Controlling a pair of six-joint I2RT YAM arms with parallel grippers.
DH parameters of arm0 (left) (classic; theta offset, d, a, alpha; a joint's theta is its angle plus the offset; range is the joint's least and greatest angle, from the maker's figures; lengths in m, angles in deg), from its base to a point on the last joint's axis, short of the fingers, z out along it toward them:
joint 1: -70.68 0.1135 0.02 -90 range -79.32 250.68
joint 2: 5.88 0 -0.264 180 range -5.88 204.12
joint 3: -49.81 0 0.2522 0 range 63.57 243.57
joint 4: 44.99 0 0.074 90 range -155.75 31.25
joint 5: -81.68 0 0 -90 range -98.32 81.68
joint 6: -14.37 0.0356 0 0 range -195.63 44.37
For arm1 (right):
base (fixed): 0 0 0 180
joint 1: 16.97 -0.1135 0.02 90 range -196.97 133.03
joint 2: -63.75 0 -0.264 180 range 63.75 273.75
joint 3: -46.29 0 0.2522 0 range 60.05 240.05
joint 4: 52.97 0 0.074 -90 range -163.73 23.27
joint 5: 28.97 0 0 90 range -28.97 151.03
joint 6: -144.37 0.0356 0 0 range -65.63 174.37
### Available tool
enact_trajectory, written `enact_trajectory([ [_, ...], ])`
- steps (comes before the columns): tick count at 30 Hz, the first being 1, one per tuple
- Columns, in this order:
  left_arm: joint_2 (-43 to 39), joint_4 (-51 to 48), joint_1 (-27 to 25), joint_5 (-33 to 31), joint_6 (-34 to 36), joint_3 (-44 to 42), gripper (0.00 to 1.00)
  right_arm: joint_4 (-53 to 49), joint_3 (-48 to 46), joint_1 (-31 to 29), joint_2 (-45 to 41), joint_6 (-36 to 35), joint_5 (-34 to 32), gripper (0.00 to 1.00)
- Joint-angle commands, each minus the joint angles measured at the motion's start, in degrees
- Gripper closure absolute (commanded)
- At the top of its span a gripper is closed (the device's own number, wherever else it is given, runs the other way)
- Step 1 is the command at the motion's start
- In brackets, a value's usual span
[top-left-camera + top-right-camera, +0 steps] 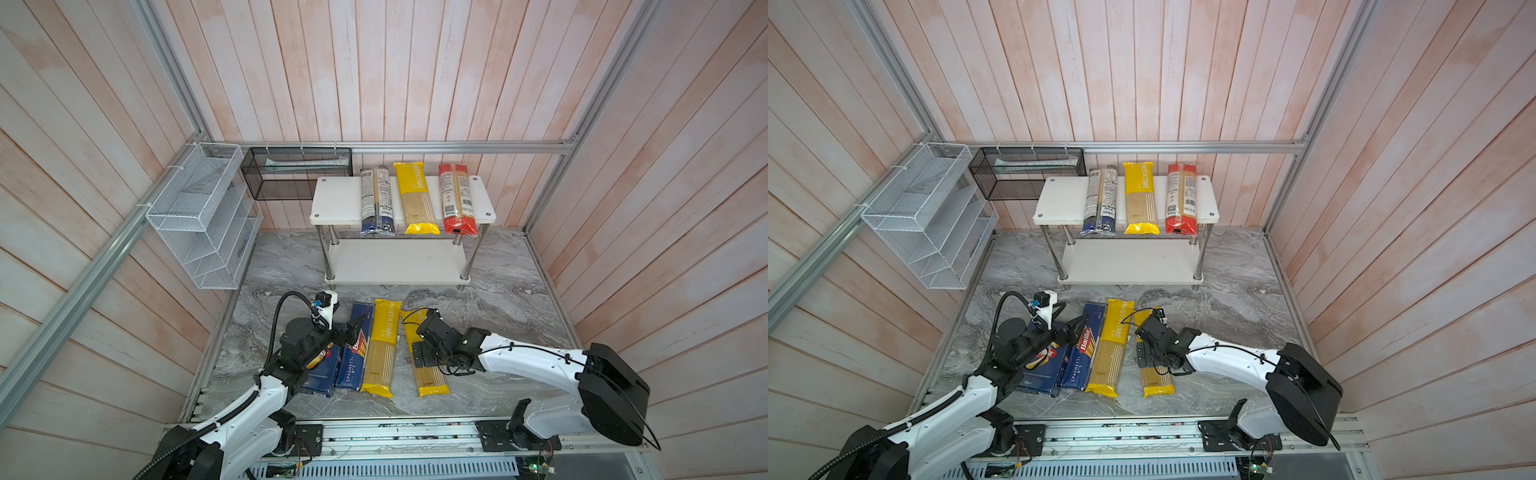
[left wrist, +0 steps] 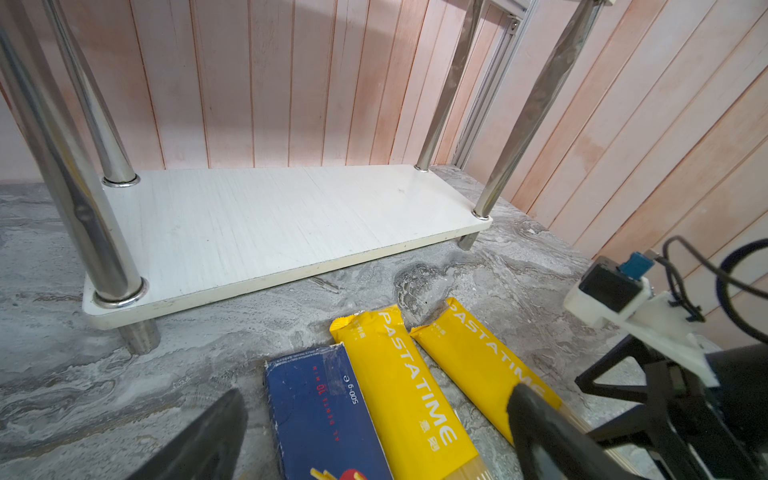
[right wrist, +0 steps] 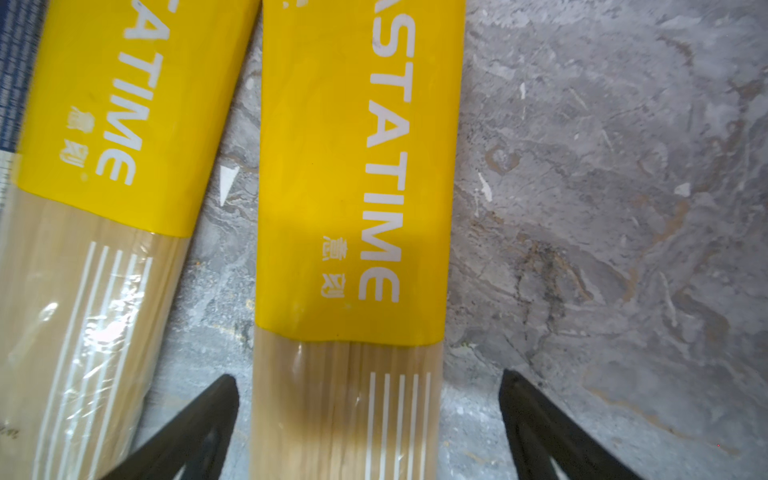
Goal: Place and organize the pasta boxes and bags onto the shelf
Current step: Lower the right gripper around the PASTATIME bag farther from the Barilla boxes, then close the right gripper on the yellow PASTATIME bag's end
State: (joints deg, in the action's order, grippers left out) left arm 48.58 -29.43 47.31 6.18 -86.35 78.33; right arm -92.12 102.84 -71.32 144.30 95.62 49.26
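The open fingers of my right gripper span the yellow bag and a gap to its neighbour (image 1: 404,374), so they should keep going down and close at the bag's lettering (image 3: 379,268).
The shelf (image 1: 336,199) (image 1: 1059,199) carries three bags on its top board: a dark-blue-ended one (image 1: 376,199), a yellow one (image 1: 415,195) and a red-ended one (image 1: 457,199). Its lower board (image 2: 270,224) is bare. On the floor lie the wide pasta box (image 1: 322,370), the narrow box (image 1: 353,361) (image 2: 320,415) and two yellow bags (image 1: 382,345) (image 1: 430,378). My left gripper (image 1: 349,332) (image 2: 378,392) hovers open over the boxes. My right gripper (image 1: 420,343) (image 3: 369,376) is open, its fingers either side of the right yellow bag (image 3: 353,208).
A white wire rack (image 1: 199,216) hangs on the left wall and a black mesh basket (image 1: 295,172) on the back rail beside the shelf. Grey marble floor (image 1: 507,299) lies right of the bags. Wood-panel walls close in three sides.
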Motion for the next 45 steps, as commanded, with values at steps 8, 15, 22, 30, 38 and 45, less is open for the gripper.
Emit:
enact_trajectory([
  [8,-1.4,1.0,-0.2,0.2,0.4,0.1,0.0,1.6,2.7,-0.8,6.7,-1.4,-0.7,0.02],
  [15,0.0,1.2,-0.2,0.7,0.4,0.6,0.0,3.6,1.7,-0.8,8.8,-0.5,-0.7,0.02],
  [22,-0.7,1.2,-0.2,0.4,0.6,0.3,0.0,5.5,0.8,-0.8,10.1,0.0,0.4,0.02],
  [30,-0.2,1.0,-0.2,0.4,0.6,0.6,0.0,6.0,2.2,-0.8,12.9,0.2,1.1,0.02],
  [38,-0.2,1.0,-0.2,0.5,0.5,0.5,0.0,5.2,1.8,-0.8,14.9,0.9,0.2,0.02],
  [45,0.1,1.0,-0.2,0.4,0.5,0.7,0.0,7.9,-0.2,-0.7,14.7,0.8,3.2,0.07],
])
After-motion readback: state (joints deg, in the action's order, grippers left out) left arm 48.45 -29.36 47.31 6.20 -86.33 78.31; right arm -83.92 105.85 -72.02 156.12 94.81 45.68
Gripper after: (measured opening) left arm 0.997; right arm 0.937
